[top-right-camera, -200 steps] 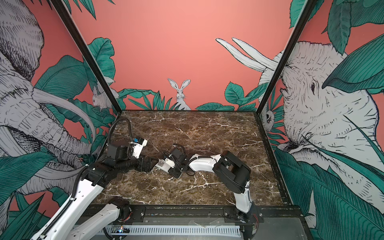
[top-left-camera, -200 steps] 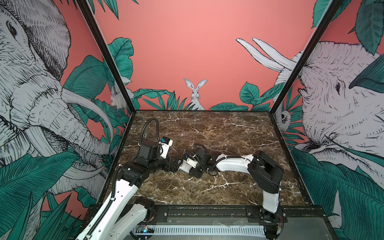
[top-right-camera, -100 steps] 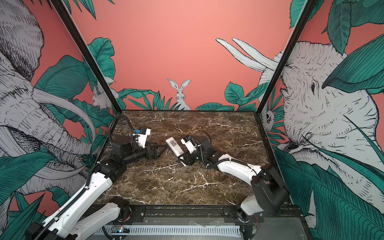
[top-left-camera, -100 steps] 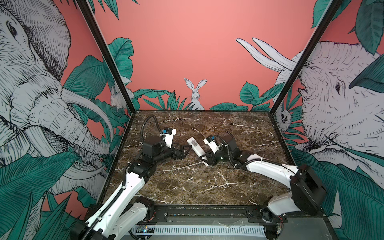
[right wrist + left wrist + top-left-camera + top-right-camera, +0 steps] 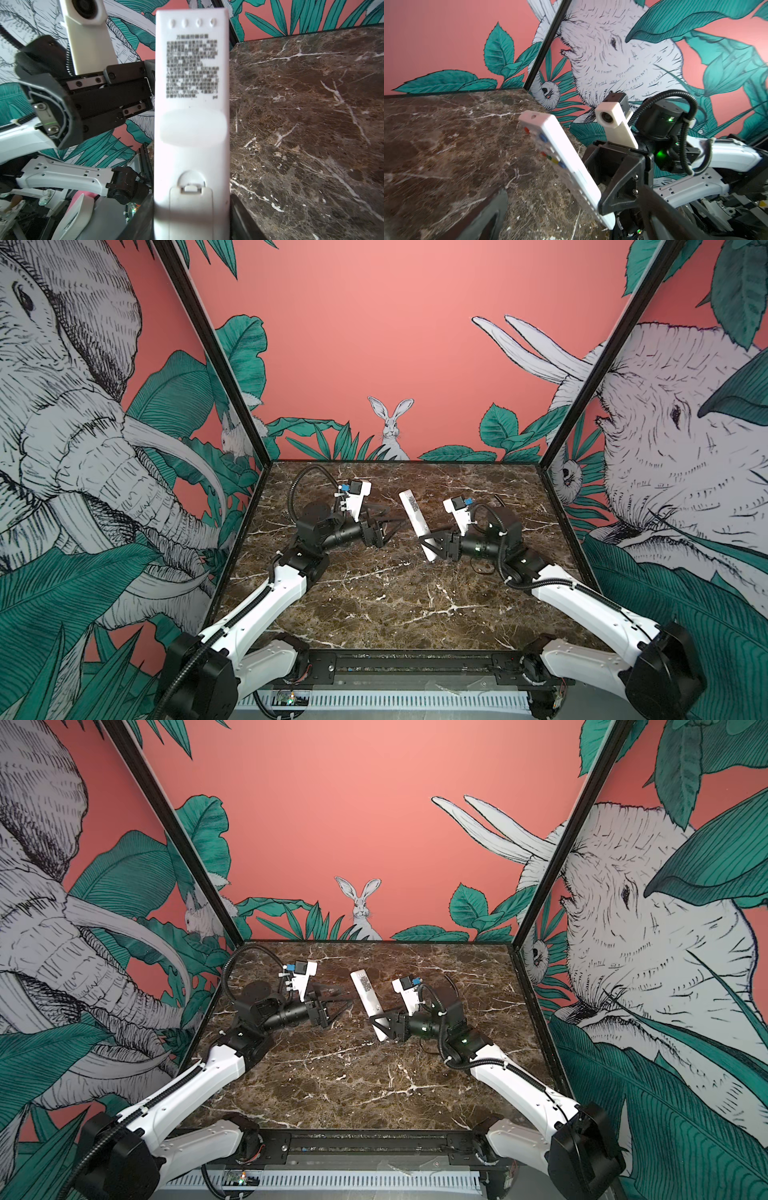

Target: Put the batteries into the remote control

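Observation:
The remote control's lower end point(image 5: 430, 554) is in my right gripper with the remote control's back up, so next my left gripper takes the remote control's upper end point(image 5: 409, 500) and lays the remote control down with its buttons up.
The remote control point(image 5: 417, 522) point(image 5: 368, 1002) is long and white, and it hangs tilted above the marble with its printed back facing up. My right gripper point(image 5: 432, 545) point(image 5: 384, 1026) is shut on its lower end. In the right wrist view the remote control point(image 5: 192, 124) fills the middle, with its battery cover point(image 5: 191, 212) in place between my right gripper's point(image 5: 191, 220) fingers. My left gripper point(image 5: 395, 517) point(image 5: 347, 997) stands open just left of the remote, holding nothing. The left wrist view shows the remote control's point(image 5: 560, 149) button side beyond my left gripper point(image 5: 571, 199). The batteries are out of view.
The brown marble table point(image 5: 374, 593) is walled at the left, right and back by jungle-print panels. A black rail point(image 5: 399, 664) runs along its front edge. Both forearms stretch in from the front corners.
Both grippers have moved from the front left toward the middle and farther back. The right one carried the remote with it. The left gripper now stands a little apart from the remote.

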### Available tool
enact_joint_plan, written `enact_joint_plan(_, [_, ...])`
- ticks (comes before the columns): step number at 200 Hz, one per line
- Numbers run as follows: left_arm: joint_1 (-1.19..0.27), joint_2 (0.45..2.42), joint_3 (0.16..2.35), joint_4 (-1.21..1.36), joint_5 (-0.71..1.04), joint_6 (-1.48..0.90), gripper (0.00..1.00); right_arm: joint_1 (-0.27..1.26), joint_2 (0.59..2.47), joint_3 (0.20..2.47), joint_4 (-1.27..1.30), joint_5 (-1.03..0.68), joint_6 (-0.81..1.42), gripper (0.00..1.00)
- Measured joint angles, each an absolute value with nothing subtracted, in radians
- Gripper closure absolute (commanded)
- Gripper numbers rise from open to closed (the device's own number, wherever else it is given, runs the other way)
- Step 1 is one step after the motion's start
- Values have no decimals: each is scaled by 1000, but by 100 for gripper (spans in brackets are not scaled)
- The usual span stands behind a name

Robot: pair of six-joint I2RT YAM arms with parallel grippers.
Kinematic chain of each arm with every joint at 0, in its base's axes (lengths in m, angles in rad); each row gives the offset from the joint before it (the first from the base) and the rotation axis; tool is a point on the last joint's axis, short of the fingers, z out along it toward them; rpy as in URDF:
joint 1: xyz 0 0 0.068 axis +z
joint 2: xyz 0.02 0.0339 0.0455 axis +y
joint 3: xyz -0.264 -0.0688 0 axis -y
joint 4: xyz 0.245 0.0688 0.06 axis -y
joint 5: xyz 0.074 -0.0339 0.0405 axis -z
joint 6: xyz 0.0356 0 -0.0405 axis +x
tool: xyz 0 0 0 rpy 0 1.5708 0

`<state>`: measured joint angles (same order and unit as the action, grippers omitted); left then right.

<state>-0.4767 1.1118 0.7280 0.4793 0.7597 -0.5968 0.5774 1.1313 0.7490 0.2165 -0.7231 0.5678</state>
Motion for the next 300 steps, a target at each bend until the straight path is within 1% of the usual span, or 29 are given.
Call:
enact_joint_plan(53, [-477, 1235, 726, 710, 839, -734, 1, 569, 1159, 732, 409, -851, 724, 69])
enact_joint_plan(81, [-486, 1279, 727, 790, 871, -783, 1, 569, 1181, 730, 495, -897, 791, 69])
enact_joint_plan(142, [-504, 1327, 735, 1007, 923, -888, 10, 569, 1201, 728, 609, -949, 870, 69])
enact_joint_plan(167, [-506, 1361, 738, 1095, 931, -936, 16, 569, 1209, 719, 638, -964, 889, 69])
enact_joint_plan(200, [-509, 1388, 738, 1166, 935, -975, 31, 569, 1218, 709, 654, -971, 898, 69])
enact_joint_plan(220, [-509, 1393, 738, 1179, 936, -981, 40, 569, 1219, 707, 666, -982, 899, 69])
enact_joint_plan(250, [-510, 1386, 738, 1167, 935, -1016, 60, 565, 1230, 703, 696, -995, 870, 68])
enact_joint_plan(264, [-509, 1382, 738, 1152, 937, -1013, 65, 566, 1239, 703, 706, -999, 868, 68])
enact_joint_plan(282, [-509, 1374, 738, 1133, 934, -1002, 71, 565, 1247, 703, 722, -1005, 872, 65])
enact_joint_plan(300, [-509, 1359, 738, 1103, 931, -985, 78, 566, 1260, 695, 760, -1013, 882, 57])
